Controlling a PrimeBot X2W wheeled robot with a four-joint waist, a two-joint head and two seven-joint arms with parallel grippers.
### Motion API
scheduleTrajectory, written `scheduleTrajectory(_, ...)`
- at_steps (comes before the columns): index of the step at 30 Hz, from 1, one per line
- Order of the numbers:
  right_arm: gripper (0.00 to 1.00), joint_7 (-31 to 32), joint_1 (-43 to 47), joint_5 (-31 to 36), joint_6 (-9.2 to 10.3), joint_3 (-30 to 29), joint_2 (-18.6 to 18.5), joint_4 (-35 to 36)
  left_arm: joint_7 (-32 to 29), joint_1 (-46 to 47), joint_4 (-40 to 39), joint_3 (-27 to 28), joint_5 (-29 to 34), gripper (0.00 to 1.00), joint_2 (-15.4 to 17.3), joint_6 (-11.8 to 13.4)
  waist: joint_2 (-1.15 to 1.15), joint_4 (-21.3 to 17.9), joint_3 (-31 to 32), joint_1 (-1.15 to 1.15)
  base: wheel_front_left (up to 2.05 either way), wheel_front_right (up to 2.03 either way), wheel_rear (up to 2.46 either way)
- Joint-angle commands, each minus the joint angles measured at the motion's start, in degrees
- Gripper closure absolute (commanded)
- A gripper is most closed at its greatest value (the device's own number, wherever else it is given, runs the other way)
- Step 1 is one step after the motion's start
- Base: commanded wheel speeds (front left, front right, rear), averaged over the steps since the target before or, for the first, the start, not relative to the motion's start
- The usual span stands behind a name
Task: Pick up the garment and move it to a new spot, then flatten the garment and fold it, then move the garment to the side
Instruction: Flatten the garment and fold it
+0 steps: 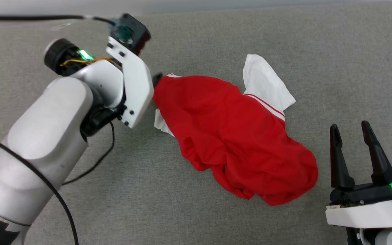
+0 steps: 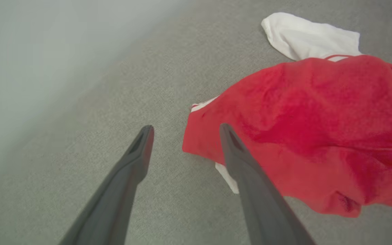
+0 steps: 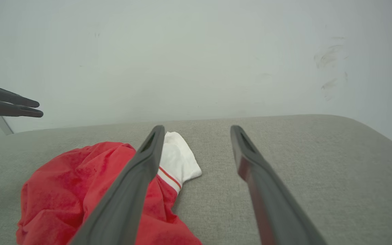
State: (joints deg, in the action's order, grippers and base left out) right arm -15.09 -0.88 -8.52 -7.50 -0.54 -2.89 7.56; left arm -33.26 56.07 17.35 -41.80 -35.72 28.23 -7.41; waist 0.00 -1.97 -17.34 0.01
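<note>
A white corner (image 1: 163, 123) sticks out from under the red garment (image 1: 231, 130), so another white sleeve will spread out into sight when I pull its tip.
The garment (image 1: 237, 136) is a crumpled red heap in the middle of the grey cloth surface. One white sleeve (image 1: 267, 85) with striped trim spreads out at its far side. My left gripper (image 2: 186, 128) is open at the heap's far left end, one finger (image 2: 247, 170) above the red edge and the other over bare cloth. In the head view a dark fingertip (image 1: 157, 78) pokes out past the white wrist beside the garment. My right gripper (image 1: 349, 126) stands open at the lower right, just off the heap's near right end, with nothing between its fingers.
The grey upholstered surface (image 1: 196, 37) stretches all around the garment. A pale wall (image 3: 196, 51) rises behind it, and the surface's edge curves down at the right (image 3: 369, 127). A black cable (image 1: 90, 166) hangs from my left arm.
</note>
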Motion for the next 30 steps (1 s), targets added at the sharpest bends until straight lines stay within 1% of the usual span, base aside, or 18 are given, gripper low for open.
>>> scheduleTrajectory(1, 0.0, -0.12, -1.03, -0.14, 0.02, 0.03, 0.04, 0.41, -2.67, 1.45, -0.52, -2.73, -2.46, 0.0, 0.67, 0.03, 0.0, -0.53, -1.03, -0.01, 0.0, 0.0, 0.0)
scheduleTrajectory(5, 0.0, -0.12, -2.5, -0.5, 0.02, -0.01, 0.04, 0.6, -10.13, 5.77, -1.4, -10.95, -8.02, 0.0, 3.64, 0.04, 0.0, -1.39, -3.11, -0.01, 0.0, 0.0, 0.0)
scheduleTrajectory(9, 0.0, -0.12, -3.61, -1.18, 0.02, 0.21, 0.04, 0.64, -13.83, 9.44, -0.64, -17.28, -11.04, 0.0, 5.56, 0.03, 0.0, -2.54, -5.15, -0.01, 0.0, 0.0, 0.0)
scheduleTrajectory(13, 0.0, -0.12, -4.6, -1.64, 0.02, 0.43, 0.04, 0.61, -14.95, 11.2, 1.64, -22.14, -13.94, 0.0, 5.86, 0.03, 0.0, -3.72, -7.09, -0.01, 0.0, 0.0, 0.0)
scheduleTrajectory(18, 0.0, -0.12, -5.68, -2.04, 0.02, 0.47, 0.04, 0.48, -16.62, 11.88, 4.0, -29.28, -15.59, 0.0, 5.14, 0.03, 0.0, -4.86, -8.94, -0.01, 0.0, 0.0, 0.0)
scheduleTrajectory(22, 0.0, -0.12, -6.3, -2.06, 0.02, 0.41, 0.04, 0.25, -18.26, 10.44, 3.98, -32.05, -15.78, 0.0, 4.55, 0.02, 0.0, -5.47, -9.44, -0.01, 0.0, 0.0, 0.0)
scheduleTrajectory(23, 0.0, -0.12, -6.35, -2.05, 0.02, 0.32, 0.04, 0.18, -18.53, 10.05, 3.7, -32.34, -15.92, 0.36, 4.5, 0.0, 0.0, -5.51, -9.36, -0.01, 0.0, 0.0, 0.0)
scheduleTrajectory(24, 0.0, -0.12, -6.25, -2.01, 0.02, 0.21, 0.04, 0.11, -18.3, 9.7, 3.47, -32.5, -16.18, 1.0, 4.41, -0.01, 0.0, -5.47, -9.16, -0.01, 0.0, 0.0, 0.0)
scheduleTrajectory(27, 0.0, -0.12, -5.44, -1.51, 0.02, 0.03, 0.04, -0.15, -16.7, 9.91, 3.24, -32.26, -16.82, 1.0, 4.46, 0.0, 0.0, -4.83, -7.84, -0.01, 0.0, 0.0, 0.0)
scheduleTrajectory(30, 0.0, -0.12, -4.58, -1.17, 0.02, 0.13, 0.04, -0.34, -13.6, 11.2, 2.88, -31.81, -17.9, 1.0, 5.03, 0.0, 0.0, -3.79, -5.75, -0.01, 0.0, 0.0, 0.0)
